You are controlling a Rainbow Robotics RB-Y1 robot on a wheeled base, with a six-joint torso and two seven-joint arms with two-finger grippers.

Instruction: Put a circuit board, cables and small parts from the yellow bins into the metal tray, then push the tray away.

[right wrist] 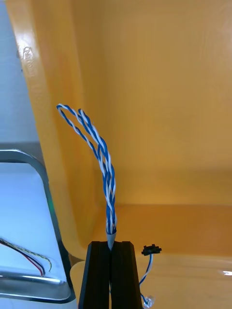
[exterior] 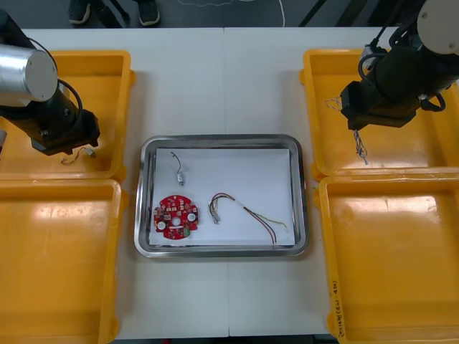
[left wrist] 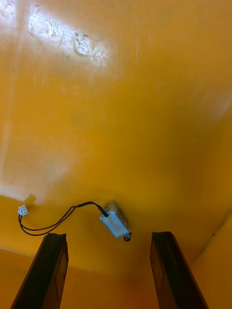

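Note:
The black cable (left wrist: 67,212) connects the small metal part to a loose white plug (left wrist: 22,210), so the plug will drag along when I carry the metal part.
My right gripper (right wrist: 111,244) is shut on a twisted blue and white cable (right wrist: 104,159), which rises in a loop past the fingertips. In the front view this gripper (exterior: 358,123) hangs over the far right yellow bin (exterior: 323,64), and the cable (exterior: 360,147) dangles below it. My left gripper (left wrist: 108,236) stands open just above a small metal part (left wrist: 115,223) with a black cable on the bin floor. It (exterior: 70,143) is low in the far left bin (exterior: 107,64). The metal tray (exterior: 222,140) holds a red circuit board (exterior: 176,216), a red and yellow cable (exterior: 244,211) and a small metal part (exterior: 179,174).
Near bins stand at the left (exterior: 57,258) and right (exterior: 394,258). Nothing loose lies in the far right bin. The tray's corner (right wrist: 29,159) shows beside the right fingers, across the bin wall. Bare table lies beyond the tray.

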